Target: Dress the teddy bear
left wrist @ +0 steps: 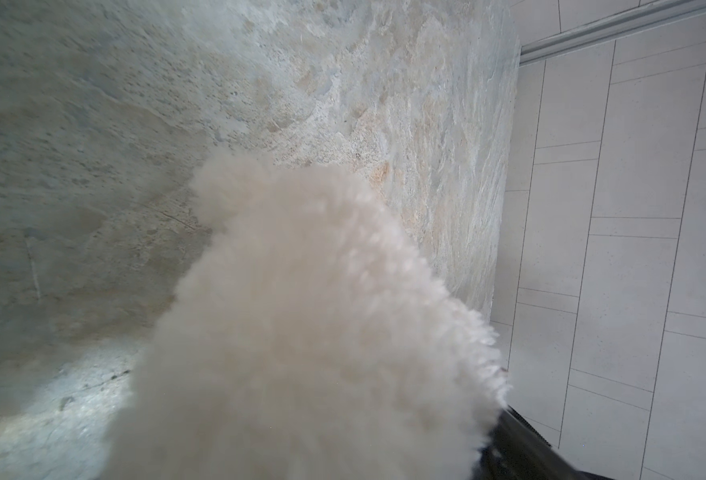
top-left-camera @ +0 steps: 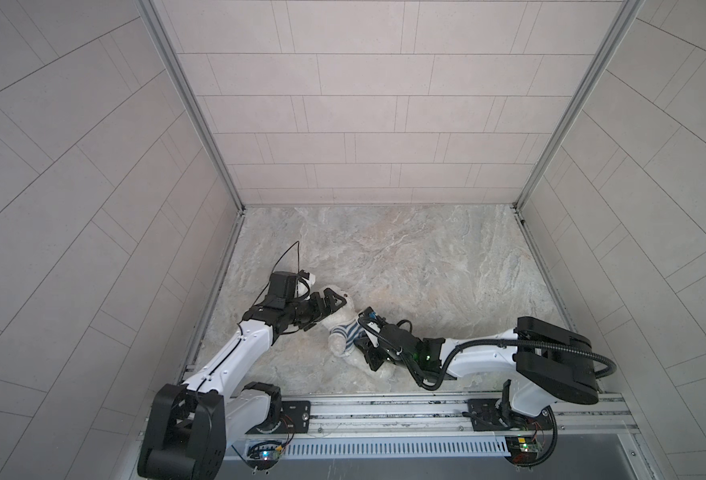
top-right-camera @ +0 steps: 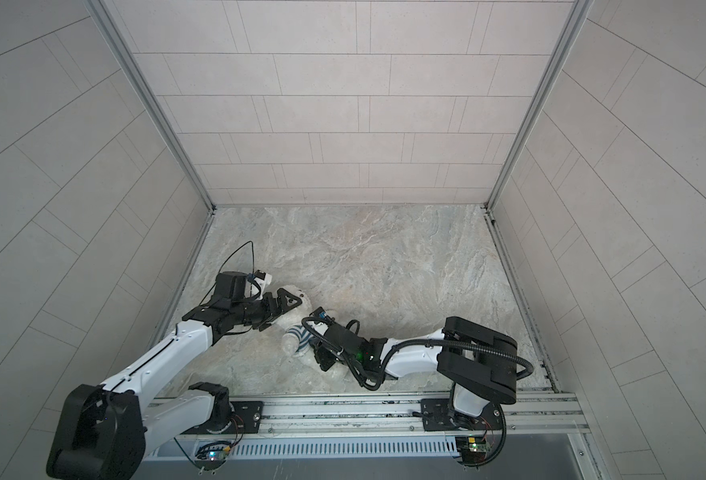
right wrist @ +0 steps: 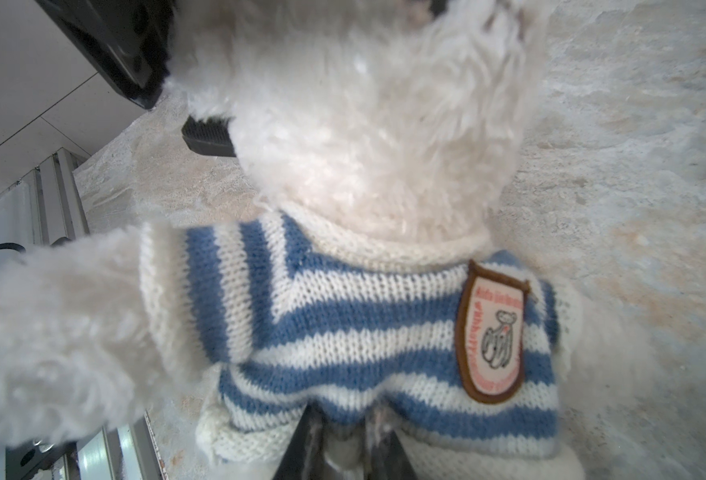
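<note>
I have my left gripper's open fingers around the bear's head (top-right-camera: pixel 299 304), away from the shirt, so they should back off and grip the shirt's shoulder (right wrist: pixel 261 260) below the collar.
The teddy bear (top-left-camera: pixel 340 319) (top-right-camera: pixel 297 316) lies on the stone-look table between both arms, wearing the blue-and-white striped shirt (top-left-camera: pixel 349 332) (right wrist: pixel 343 316) with its badge (right wrist: pixel 492 332). My left gripper (top-left-camera: pixel 330 303) (top-right-camera: pixel 286 301) stands open, with its fingers (right wrist: pixel 210 137) on either side of the bear's head. Cream fur (left wrist: pixel 301 311) fills the left wrist view and hides all but one black finger (left wrist: pixel 521 449). My right gripper (top-left-camera: pixel 363 349) (right wrist: pixel 345 440) is shut on the shirt's lower hem, where the knit bunches between its fingers. One bare fluffy arm (right wrist: pixel 52 332) sticks out of a sleeve.
Tiled walls enclose the table (top-left-camera: pixel 426 270) at the back and on both sides. A metal rail (top-left-camera: pixel 384 409) carrying both arm bases runs along the front edge. The right arm's black cable (top-left-camera: pixel 421 382) loops along the arm to the right of the bear's legs.
</note>
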`<state>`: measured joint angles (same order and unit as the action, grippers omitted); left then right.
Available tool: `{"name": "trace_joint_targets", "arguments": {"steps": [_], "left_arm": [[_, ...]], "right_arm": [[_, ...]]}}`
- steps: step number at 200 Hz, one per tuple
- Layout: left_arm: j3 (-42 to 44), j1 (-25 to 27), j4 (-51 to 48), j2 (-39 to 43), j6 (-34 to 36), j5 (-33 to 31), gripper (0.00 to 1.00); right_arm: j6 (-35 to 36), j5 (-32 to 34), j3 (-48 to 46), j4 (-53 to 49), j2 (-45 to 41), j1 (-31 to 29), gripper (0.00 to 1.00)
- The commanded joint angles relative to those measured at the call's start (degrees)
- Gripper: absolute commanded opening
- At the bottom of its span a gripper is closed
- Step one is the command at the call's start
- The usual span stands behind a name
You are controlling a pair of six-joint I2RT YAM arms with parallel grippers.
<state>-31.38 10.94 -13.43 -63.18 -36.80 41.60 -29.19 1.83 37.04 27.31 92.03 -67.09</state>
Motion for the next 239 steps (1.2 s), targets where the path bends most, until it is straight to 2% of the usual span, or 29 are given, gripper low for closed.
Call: {"name": "trace_joint_targets", "arguments": {"steps": [1,53,99,130,155,191,204,216,239], "left_arm": [[-3.1,0.4,-1.0,-1.2,5.6,2.7,1.0],[-7.6,4.9,12.7,-10.2,6.5,8.1,1.0],[-12.9,4.3,-4.3,-9.0,12.8,-4.7,1.0],[-13.2,2.7,-11.4,-4.3,15.1,-13.8,1.0],[-14.1,2.7,-13.8,-0.1,15.1,-17.5,1.0],[-19.6,3.0,-22.4,3.6,17.8,-27.2,1.0],[-20.4,3.9,-24.1,4.8,18.1,-27.8,1.0],[-19.9,4.6,-25.1,4.6,17.5,-25.7,1.0],[-14.6,4.5,-21.8,5.9,13.2,-23.1,1.0]], "right_arm": [[-1.2,0.7,-1.3,1.1,-0.6,-0.3,0.21],[-3.5,2.7,-3.3,5.5,-0.3,-0.8,0.21],[-5.3,5.1,-6.4,12.4,1.3,-0.7,0.21],[-5.2,4.1,-5.5,12.8,2.6,-0.8,0.21],[-5.6,4.2,-5.8,13.6,3.0,-0.7,0.21],[-5.8,3.7,-5.1,14.4,4.2,-0.7,0.21],[-5.8,3.2,-4.8,14.8,4.5,-0.7,0.21],[-5.2,2.3,-4.4,15.4,4.6,-0.7,0.21],[-4.5,1.3,-3.8,15.9,4.6,-0.8,0.21]]}}
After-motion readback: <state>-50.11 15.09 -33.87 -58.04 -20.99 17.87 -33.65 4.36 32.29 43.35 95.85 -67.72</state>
